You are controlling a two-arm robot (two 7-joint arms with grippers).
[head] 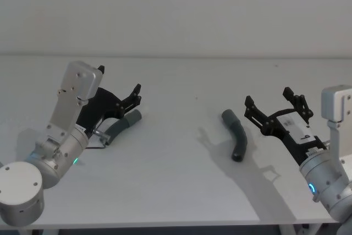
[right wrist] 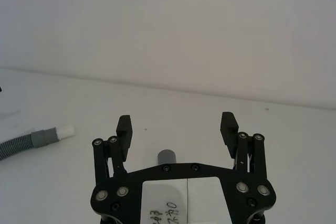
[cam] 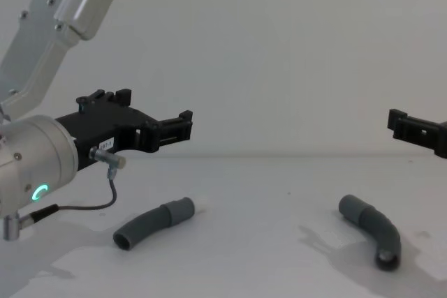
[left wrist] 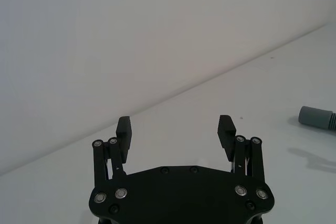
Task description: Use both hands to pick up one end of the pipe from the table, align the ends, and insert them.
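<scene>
A whitish tip sticks out of the grey collar (cam: 181, 210), so the whitish tip will stay attached and slip into the other pipe piece's collar when the robot joins the pieces.
Two bent dark grey pipe pieces lie apart on the white table (head: 176, 191). The left piece (head: 124, 125) (cam: 154, 222) has its lighter collar end (cam: 179, 211) pointing toward the middle; the right wrist view shows that collar (right wrist: 43, 137) with a whitish tip. My left gripper (head: 136, 94) (left wrist: 176, 129) (cam: 183, 127) hovers open above it, holding nothing. The right piece (head: 235, 134) (cam: 370, 227) lies with its collar end (right wrist: 167, 157) just under and ahead of my right gripper (head: 269, 100) (right wrist: 177, 127), which hangs open and empty. The same collar (left wrist: 316, 117) appears far off in the left wrist view.
A thin grey cable (cam: 84, 207) loops from the left wrist down beside the left piece. The table's front edge (head: 165, 225) runs close below both arms. A plain white wall stands behind the table.
</scene>
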